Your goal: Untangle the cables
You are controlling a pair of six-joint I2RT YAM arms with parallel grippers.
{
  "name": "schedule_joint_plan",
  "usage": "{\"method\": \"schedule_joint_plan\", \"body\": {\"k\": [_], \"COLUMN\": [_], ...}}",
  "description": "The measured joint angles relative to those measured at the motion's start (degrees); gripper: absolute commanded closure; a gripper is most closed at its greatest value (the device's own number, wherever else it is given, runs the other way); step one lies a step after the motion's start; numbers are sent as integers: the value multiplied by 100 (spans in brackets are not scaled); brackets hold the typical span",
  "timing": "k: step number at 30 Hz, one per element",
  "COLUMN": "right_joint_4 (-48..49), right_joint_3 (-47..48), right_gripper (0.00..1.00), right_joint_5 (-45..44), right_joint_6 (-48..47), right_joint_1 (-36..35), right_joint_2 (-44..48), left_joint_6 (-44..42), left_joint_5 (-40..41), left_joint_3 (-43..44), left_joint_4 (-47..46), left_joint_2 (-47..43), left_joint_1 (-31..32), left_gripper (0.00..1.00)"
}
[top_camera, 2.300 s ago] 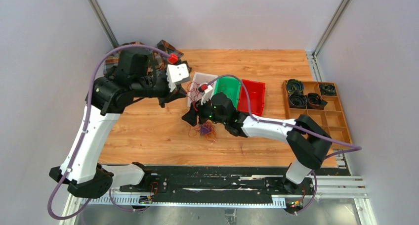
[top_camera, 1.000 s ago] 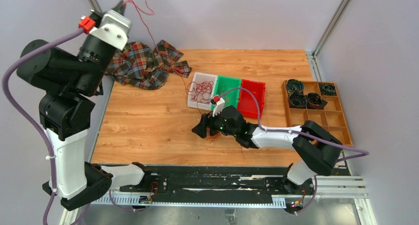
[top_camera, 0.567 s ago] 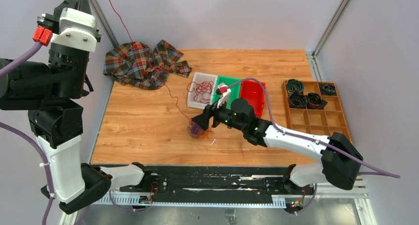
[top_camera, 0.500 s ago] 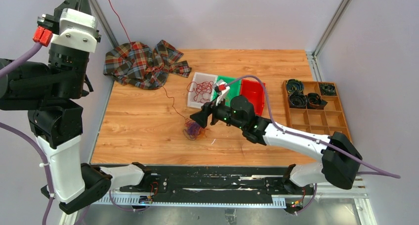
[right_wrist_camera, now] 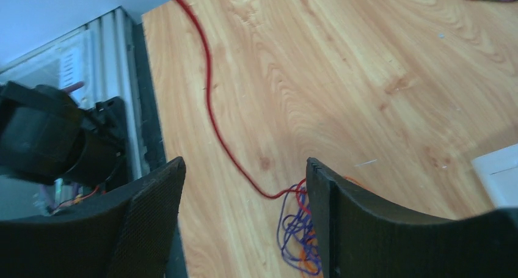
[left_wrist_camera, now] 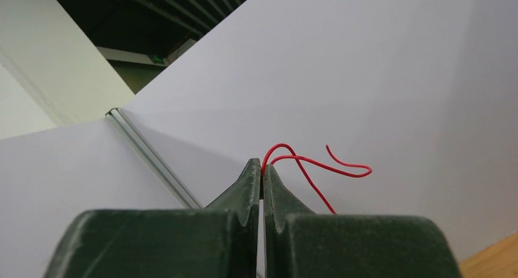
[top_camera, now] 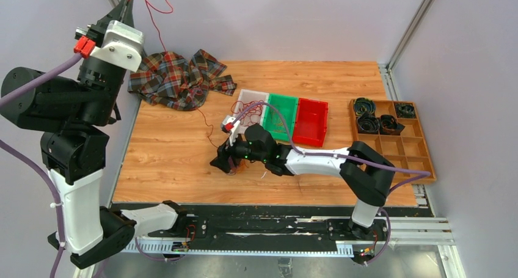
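The red cable still goes into the tangle (right_wrist_camera: 297, 190) although my left gripper is high by the far wall, so next my right gripper moves up and takes over the red cable (right_wrist_camera: 225, 146).
My left gripper (top_camera: 126, 2) is raised high at the far left, shut on one red cable (top_camera: 157, 7) whose free end curls above its tips. In the left wrist view that red cable (left_wrist_camera: 305, 162) comes out from between the closed fingers (left_wrist_camera: 251, 186). The cable runs down past the cloth to the tangle on the table. My right gripper (top_camera: 221, 162) hovers low over that tangle, hiding most of it from above. In the right wrist view the right gripper (right_wrist_camera: 244, 165) is open, with the purple and orange tangle (right_wrist_camera: 296, 235) by its right finger and the red cable (right_wrist_camera: 211, 113) leading away.
A plaid cloth (top_camera: 177, 79) lies at the far left of the wooden table. A white bin (top_camera: 244, 96) with red cables, a green bin (top_camera: 288, 110) and a red bin (top_camera: 311, 119) stand behind the right arm. A wooden compartment tray (top_camera: 415, 149) with black coils sits at the right.
My right gripper has moved left and nearer, and now sits low over the tangle, which has shifted left. My left gripper has risen high and moved to the far left, still holding the red cable.
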State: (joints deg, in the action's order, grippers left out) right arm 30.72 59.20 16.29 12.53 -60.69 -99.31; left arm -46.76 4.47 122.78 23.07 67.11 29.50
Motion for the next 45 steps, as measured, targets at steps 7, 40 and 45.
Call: {"method": "schedule_joint_plan", "body": {"k": [7, 40, 45], "right_joint_4": [299, -70, -114], "right_joint_3": [131, -577, -575], "right_gripper": [59, 99, 99], "right_joint_5": [-1029, -929, -479], "right_joint_6": [-264, 369, 474], "right_joint_1": [-76, 271, 293], "right_joint_2": [-278, 1908, 1908], "left_joint_6": [-35, 1578, 1482], "left_joint_5": [4, -826, -1757], "left_joint_3": [-225, -6996, -6996], "left_joint_4": [160, 1746, 1762], "left_joint_2": [-131, -2717, -2830], "left_joint_1": [0, 0, 0], "left_gripper": [100, 68, 62]}}
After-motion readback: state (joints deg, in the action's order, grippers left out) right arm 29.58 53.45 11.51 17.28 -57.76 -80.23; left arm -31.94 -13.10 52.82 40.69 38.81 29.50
